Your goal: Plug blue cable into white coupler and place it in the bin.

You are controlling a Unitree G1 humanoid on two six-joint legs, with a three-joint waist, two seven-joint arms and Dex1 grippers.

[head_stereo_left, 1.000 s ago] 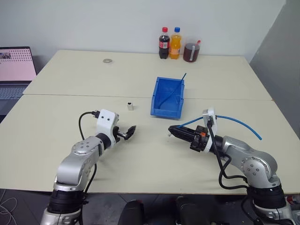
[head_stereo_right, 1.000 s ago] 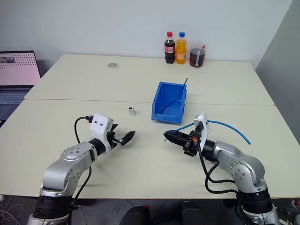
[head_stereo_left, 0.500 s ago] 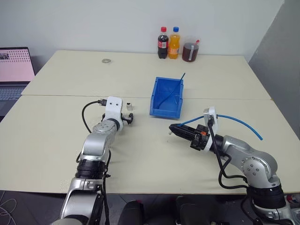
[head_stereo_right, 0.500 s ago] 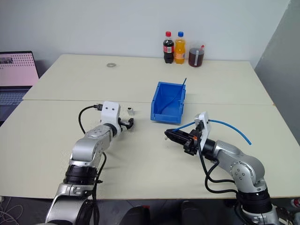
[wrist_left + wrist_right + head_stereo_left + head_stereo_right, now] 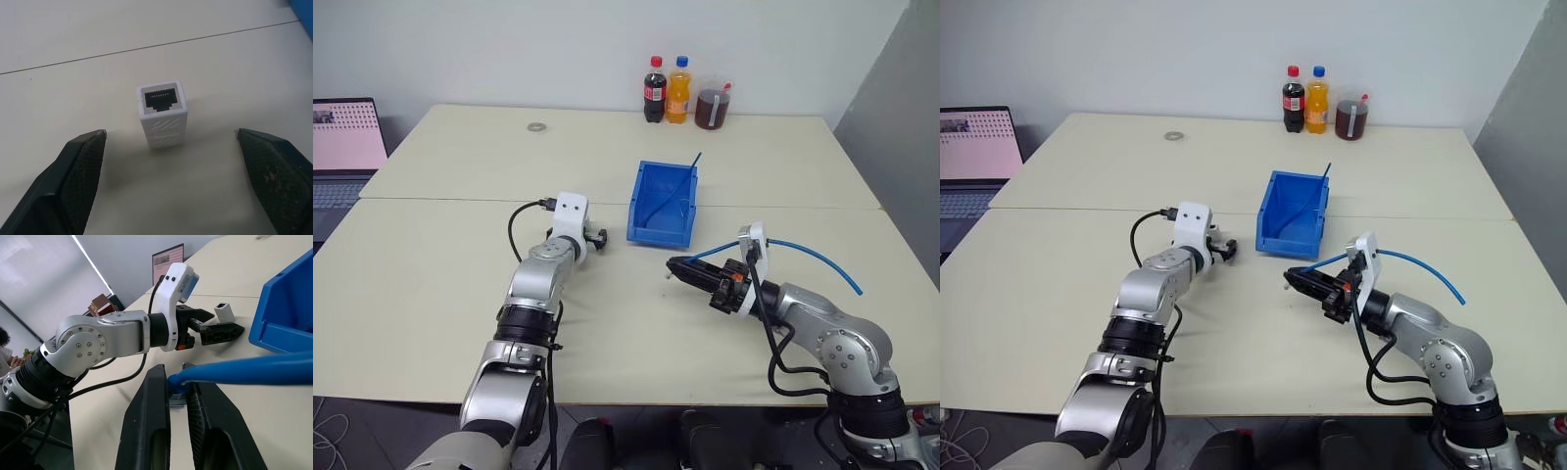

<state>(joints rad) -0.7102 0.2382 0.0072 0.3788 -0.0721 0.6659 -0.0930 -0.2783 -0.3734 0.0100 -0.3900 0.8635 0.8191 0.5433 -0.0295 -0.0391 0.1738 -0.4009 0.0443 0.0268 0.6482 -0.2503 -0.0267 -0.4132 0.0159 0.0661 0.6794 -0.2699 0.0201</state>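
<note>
The white coupler (image 5: pixel 166 128) will come along when the robot carries the plugged-in blue cable, because the dark socket has a notch for a clip (image 5: pixel 163 107).
The white coupler (image 5: pixel 163 114) stands on end on the table, its dark socket facing up. My left gripper (image 5: pixel 171 134) is open, one finger on each side of the coupler and not touching it. In the head views the left gripper (image 5: pixel 597 238) sits just left of the blue bin (image 5: pixel 655 233). My right gripper (image 5: pixel 674 265) hovers in front of the bin, shut on the plug end of the light-blue cable (image 5: pixel 813 253). The cable trails back to the right over the arm. The wrist view shows the cable (image 5: pixel 244 369) pinched between the black fingers (image 5: pixel 146 421).
A darker blue cable (image 5: pixel 672 190) lies inside the bin and pokes over its far rim. Two bottles (image 5: pixel 655 89) and a jar of dark liquid (image 5: pixel 712 108) stand at the table's far edge. A small ring (image 5: pixel 537 126) lies far left, and a laptop (image 5: pixel 342 147) is off the left side.
My left arm has stretched forward and to the right, bringing its open fingers up around the coupler. The right arm and the cable have stayed still.
</note>
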